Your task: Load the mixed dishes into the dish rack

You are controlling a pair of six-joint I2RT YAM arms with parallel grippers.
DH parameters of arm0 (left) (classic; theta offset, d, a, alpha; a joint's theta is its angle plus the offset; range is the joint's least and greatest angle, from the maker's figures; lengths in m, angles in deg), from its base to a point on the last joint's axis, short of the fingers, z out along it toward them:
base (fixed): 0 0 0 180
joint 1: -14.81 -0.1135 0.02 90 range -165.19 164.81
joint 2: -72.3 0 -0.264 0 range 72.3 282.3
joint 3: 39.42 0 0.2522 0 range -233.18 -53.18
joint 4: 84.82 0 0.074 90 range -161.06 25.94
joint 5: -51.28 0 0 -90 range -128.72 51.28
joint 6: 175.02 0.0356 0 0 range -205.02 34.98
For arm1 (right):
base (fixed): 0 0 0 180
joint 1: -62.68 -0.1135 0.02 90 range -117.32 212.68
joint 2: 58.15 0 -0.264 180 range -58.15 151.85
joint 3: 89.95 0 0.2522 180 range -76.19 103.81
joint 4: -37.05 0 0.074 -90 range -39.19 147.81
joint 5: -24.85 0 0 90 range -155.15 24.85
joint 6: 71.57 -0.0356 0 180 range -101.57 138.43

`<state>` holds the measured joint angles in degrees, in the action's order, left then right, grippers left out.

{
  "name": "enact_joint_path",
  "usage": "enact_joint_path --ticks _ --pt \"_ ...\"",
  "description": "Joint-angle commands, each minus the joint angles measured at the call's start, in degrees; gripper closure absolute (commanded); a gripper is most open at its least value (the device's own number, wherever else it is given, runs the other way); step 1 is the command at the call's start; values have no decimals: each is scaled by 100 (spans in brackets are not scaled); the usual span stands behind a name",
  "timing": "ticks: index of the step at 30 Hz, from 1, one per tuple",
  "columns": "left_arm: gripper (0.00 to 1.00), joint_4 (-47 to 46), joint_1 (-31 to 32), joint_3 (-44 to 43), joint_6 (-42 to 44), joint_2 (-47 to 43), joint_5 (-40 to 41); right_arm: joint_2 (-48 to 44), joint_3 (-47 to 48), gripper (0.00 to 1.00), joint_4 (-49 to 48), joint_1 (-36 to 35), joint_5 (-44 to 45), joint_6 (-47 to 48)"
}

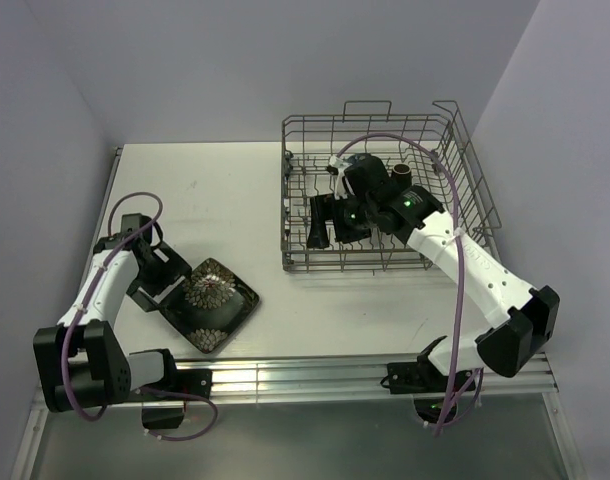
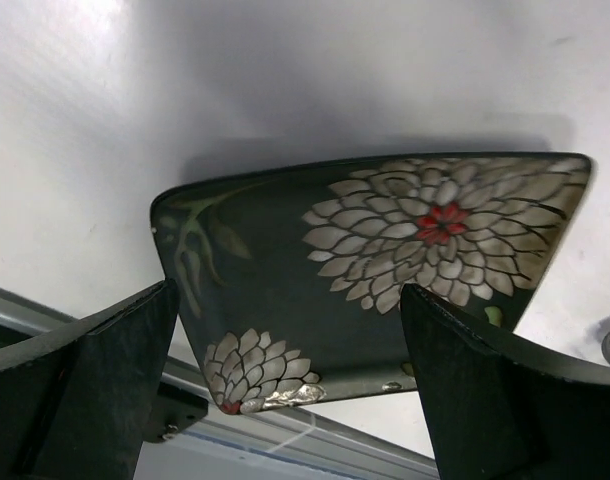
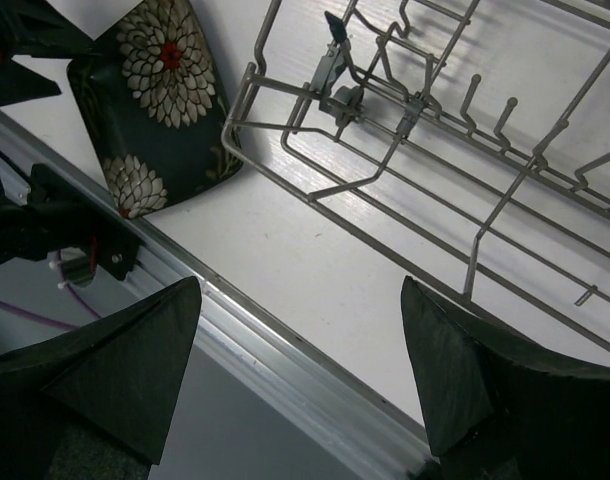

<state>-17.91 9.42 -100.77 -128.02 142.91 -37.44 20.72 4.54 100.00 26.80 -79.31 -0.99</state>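
Observation:
Next, my left gripper swings round low and pinches the plate's edge [image 1: 184,332] by the small flower, because the flat dark plate [image 1: 211,308] is wider than my fingers open.
The dark square plate [image 1: 213,305] with silvery flowers lies flat on the white table at the front left. My left gripper [image 1: 175,290] is open at the plate's left edge. In the left wrist view the plate [image 2: 385,260] lies between and beyond the spread fingers of the left gripper [image 2: 287,290], which do not touch it. The grey wire dish rack [image 1: 465,160] stands at the back right. A small brown cup [image 1: 401,177] sits in it. My right gripper [image 1: 318,228] is open and empty over the rack's front left part. The other cups and the bowl are out of view.
A metal rail [image 1: 305,375] runs along the table's front edge. The right wrist view shows the rack's front wires [image 3: 385,100], the plate [image 3: 150,110] and the rail [image 3: 285,340] past the open right gripper [image 3: 300,282]. Walls close in at the left, back and right.

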Motion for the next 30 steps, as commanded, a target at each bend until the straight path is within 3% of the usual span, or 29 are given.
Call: enact_joint_path --ticks 1,10,16,20,30 --pt "1 46 -190 206 -577 -205 -242 -337 -92 12 -428 -33 -272 149" --pt "1 609 -235 514 -1017 -557 4 -679 -277 12 -594 -33 -211 272" --pt "1 -84 -235 1059 -1430 -531 -479 -943 -558 12 -727 -33 -167 228" --pt "1 -190 -235 1059 -1342 -408 -181 -1058 -628 12 -639 -33 -71 281" --pt "3 -1297 -173 1226 -1500 -320 -321 -1076 -664 12 -762 -24 -237 219"
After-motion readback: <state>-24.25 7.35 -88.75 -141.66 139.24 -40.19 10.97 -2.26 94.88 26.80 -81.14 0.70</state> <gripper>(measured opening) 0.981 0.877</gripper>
